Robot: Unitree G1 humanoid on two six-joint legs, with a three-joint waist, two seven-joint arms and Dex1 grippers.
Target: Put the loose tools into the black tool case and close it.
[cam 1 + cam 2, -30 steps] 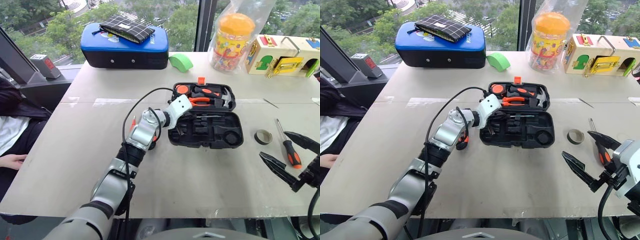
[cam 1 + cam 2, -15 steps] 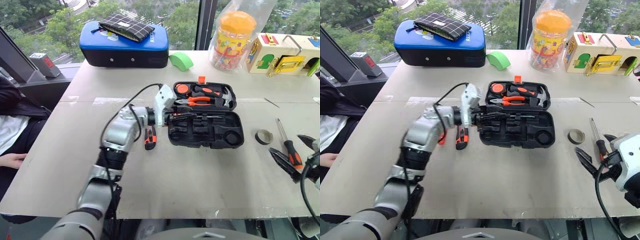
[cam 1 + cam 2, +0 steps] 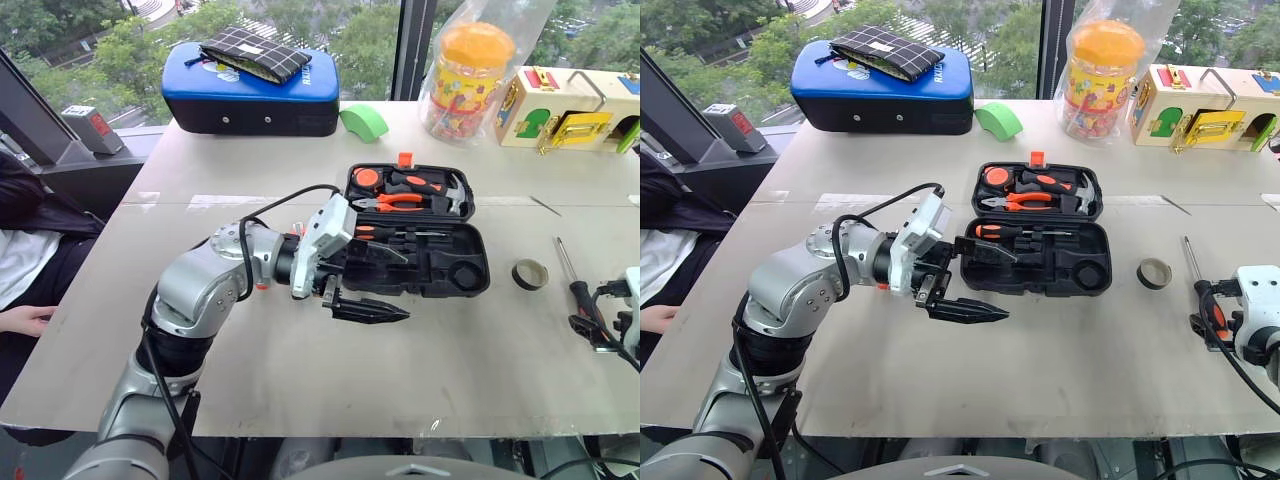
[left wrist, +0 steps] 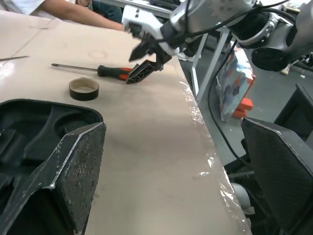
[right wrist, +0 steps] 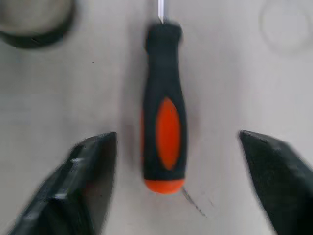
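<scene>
I expect the second black-and-orange screwdriver [image 3: 583, 297] to fit alongside the first, handles opposite, when I lay it in, because the case is empty beside the first screwdriver's tip [image 3: 445, 235].
The black tool case [image 3: 440, 262] lies open mid-table, with a black-and-orange screwdriver [image 3: 386, 232] resting in one of its recesses. My left gripper [image 3: 388, 282] hovers open and empty at the case's near left corner, pointing right. At the table's right edge, a second black-and-orange screwdriver [image 5: 164, 122] lies between the spread fingers [image 5: 83, 181] of my right gripper [image 5: 177, 139], which is open and points down at the handle without touching it. The dark tape roll [image 3: 528, 273] sits just left of that screwdriver. My left arm hides the other loose tools.
Orange-handled pliers [image 3: 400, 201] and a hammer fill the case's far half. At the back stand a blue-topped case [image 3: 250, 95], a green object [image 3: 362, 123], an orange-lidded jar [image 3: 465, 75] and a wooden toy box [image 3: 570, 110]. A person sits at the left.
My left gripper opened and drew back out of the case, leaving a screwdriver in it. My right gripper dropped and tilted down over the screwdriver at the right edge, its fingers narrowing somewhat.
</scene>
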